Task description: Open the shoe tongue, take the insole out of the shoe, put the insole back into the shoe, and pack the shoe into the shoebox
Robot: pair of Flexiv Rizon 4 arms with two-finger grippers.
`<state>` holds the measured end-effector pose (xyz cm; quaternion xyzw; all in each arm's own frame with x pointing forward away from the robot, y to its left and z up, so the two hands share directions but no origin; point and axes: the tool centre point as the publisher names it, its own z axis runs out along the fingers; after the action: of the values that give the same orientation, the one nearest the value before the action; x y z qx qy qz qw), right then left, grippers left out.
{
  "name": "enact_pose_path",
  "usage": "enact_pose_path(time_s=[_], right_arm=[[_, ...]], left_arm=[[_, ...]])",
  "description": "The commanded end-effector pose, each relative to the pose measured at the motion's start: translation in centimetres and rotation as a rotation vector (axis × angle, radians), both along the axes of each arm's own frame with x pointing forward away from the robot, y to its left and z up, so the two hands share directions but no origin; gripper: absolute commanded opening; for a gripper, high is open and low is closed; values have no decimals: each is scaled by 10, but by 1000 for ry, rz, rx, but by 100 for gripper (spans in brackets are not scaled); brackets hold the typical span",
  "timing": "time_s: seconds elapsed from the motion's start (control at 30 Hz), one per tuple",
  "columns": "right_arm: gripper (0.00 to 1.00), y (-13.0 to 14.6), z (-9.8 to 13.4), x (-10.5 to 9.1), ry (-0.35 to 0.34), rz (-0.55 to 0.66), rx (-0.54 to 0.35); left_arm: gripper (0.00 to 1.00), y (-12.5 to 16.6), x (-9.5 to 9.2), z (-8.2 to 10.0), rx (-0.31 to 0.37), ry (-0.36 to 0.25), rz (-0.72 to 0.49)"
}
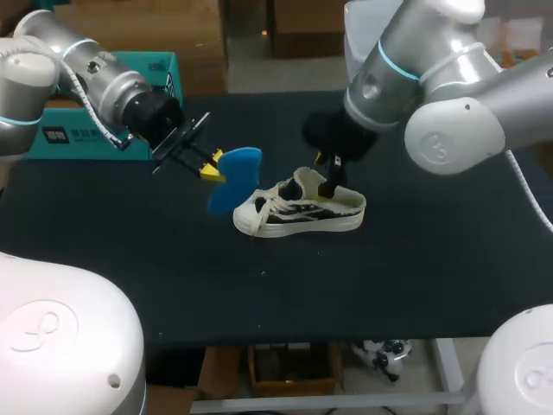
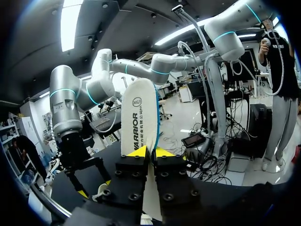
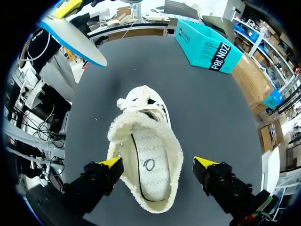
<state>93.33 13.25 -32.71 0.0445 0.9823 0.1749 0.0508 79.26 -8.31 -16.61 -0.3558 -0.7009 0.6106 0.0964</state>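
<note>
I expect the insole (image 1: 236,180) to bend when I push it in, its heel end poking up from the shoe, because it is thin and longer than the shoe's opening.
A white low shoe (image 1: 298,212) with dark stripes and a fleecy lining lies on the black table (image 1: 415,277), toe toward my left arm. My left gripper (image 1: 210,169) hovers just left of the toe, shut on the insole (image 1: 235,179), which is blue underneath. In the left wrist view the insole (image 2: 138,117) stands upright, its white top showing, pinched between the yellow tips of that gripper (image 2: 151,153). My right gripper (image 3: 158,164) is open and straddles the heel end of the shoe (image 3: 146,165). The shoe's mouth gapes wide. The insole (image 3: 75,35) hangs beyond the toe.
A teal shoebox (image 1: 86,130) stands at the table's back left, behind my left arm; the right wrist view shows the box (image 3: 207,44) too, far ahead of the shoe. My right gripper (image 1: 327,177) sits over the shoe's heel.
</note>
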Motion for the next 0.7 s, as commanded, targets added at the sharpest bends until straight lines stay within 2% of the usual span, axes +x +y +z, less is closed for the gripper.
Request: enact_pose_path(time_s=[0.03, 0.27, 0.33, 0.4, 0.5, 0.57, 0.7], right_arm=[[100, 14, -7, 7, 30, -20, -213], [100, 26, -13, 17, 43, -24, -310], [96, 26, -15, 21, 47, -31, -346], [89, 25, -15, 23, 47, -40, -367], [60, 22, -15, 25, 51, -57, -390], [53, 19, -17, 26, 54, -63, -394], [49, 13, -23, 29, 66, -81, -402]], left_arm=[[0, 11, -6, -3, -5, -1, 28], [0, 20, -5, -10, 11, 9, 43], [0, 21, -5, -10, 15, 9, 46], [0, 22, -6, -11, 22, 5, 48], [0, 25, -7, -10, 25, 1, 52], [0, 25, -8, -10, 26, -3, 56], [0, 25, -8, -10, 29, -11, 60]])
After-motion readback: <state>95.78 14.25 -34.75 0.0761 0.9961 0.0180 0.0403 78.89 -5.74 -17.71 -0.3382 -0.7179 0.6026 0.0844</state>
